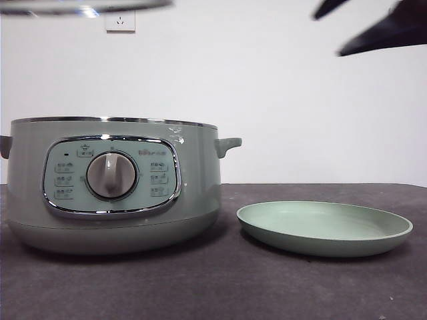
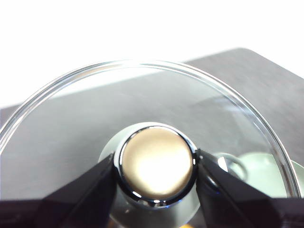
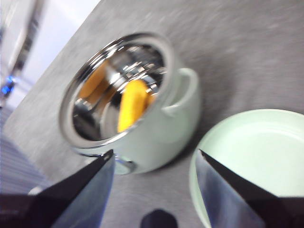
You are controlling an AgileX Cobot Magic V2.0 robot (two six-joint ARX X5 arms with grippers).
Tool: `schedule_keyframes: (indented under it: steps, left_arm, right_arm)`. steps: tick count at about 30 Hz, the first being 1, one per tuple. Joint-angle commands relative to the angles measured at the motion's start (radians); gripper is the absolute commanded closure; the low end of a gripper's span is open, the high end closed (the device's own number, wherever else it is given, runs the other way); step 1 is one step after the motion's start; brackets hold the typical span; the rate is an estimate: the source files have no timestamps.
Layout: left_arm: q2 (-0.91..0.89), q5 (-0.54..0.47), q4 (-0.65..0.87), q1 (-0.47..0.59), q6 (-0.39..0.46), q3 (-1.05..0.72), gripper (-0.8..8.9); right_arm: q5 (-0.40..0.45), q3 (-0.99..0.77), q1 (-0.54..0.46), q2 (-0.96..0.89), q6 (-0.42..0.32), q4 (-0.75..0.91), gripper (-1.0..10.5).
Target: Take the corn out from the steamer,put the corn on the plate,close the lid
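I should expect the steamer's bowl (image 3: 110, 118) to be empty when I lift the corn out, because the orange patch on the steamer's shiny side (image 3: 93, 81) is a reflection of the corn.
The steamer (image 1: 113, 187) stands uncovered on the left of the table, its dial facing the front camera. Seen from the right wrist, the yellow corn (image 3: 132, 104) lies inside the steamer's (image 3: 156, 128) shiny bowl. My left gripper (image 2: 156, 162) is shut on the knob of the glass lid (image 2: 142, 95) and holds it high above the pot; only the lid's rim (image 1: 80, 7) shows at the top of the front view. My right gripper (image 3: 155, 153) is open and bare, hanging high above the plate (image 3: 256, 156), and appears as dark tips (image 1: 380, 27) at the upper right. The pale-green plate (image 1: 325, 228) sits just right of the steamer.
The dark grey tabletop (image 1: 220, 287) runs across the front. A white wall with a socket (image 1: 120, 21) stands behind. The steamer's side handle (image 1: 228, 145) sticks out toward the plate.
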Motion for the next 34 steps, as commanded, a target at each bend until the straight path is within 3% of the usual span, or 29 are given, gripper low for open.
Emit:
schedule_keyframes:
  steps: [1,3,6,12,19,31,34]
  left_arm:
    - [-0.107,-0.068,-0.012,-0.002,0.010,0.013,8.22]
    - [-0.173,-0.114,-0.051,-0.002,0.010,0.013,8.22]
    - [-0.253,-0.167,-0.086,-0.002,0.011,0.013,8.22]
    - [-0.380,-0.241,-0.134,-0.002,0.011,0.013,8.22]
    - [-0.424,-0.261,-0.185,-0.002,0.011,0.013,8.22]
    - [-0.423,-0.259,-0.228,-0.002,0.010,0.013,8.22]
    - [-0.423,-0.259,-0.229,-0.002,0.010,0.013,8.22]
  right_arm:
    - [0.034,0.090,0.103,0.112,0.000,0.010,6.5]
    - [0.092,0.176,0.188,0.211,-0.027,-0.008,6.5]
    - [0.164,0.306,0.272,0.337,-0.056,-0.076,5.3]
    - [0.330,0.606,0.410,0.598,-0.145,-0.253,5.3]
    - [0.494,0.934,0.494,0.893,-0.225,-0.448,5.4]
    - [0.522,1.026,0.528,1.132,-0.254,-0.428,5.5]
    - [0.522,1.026,0.528,1.155,-0.257,-0.420,6.5]
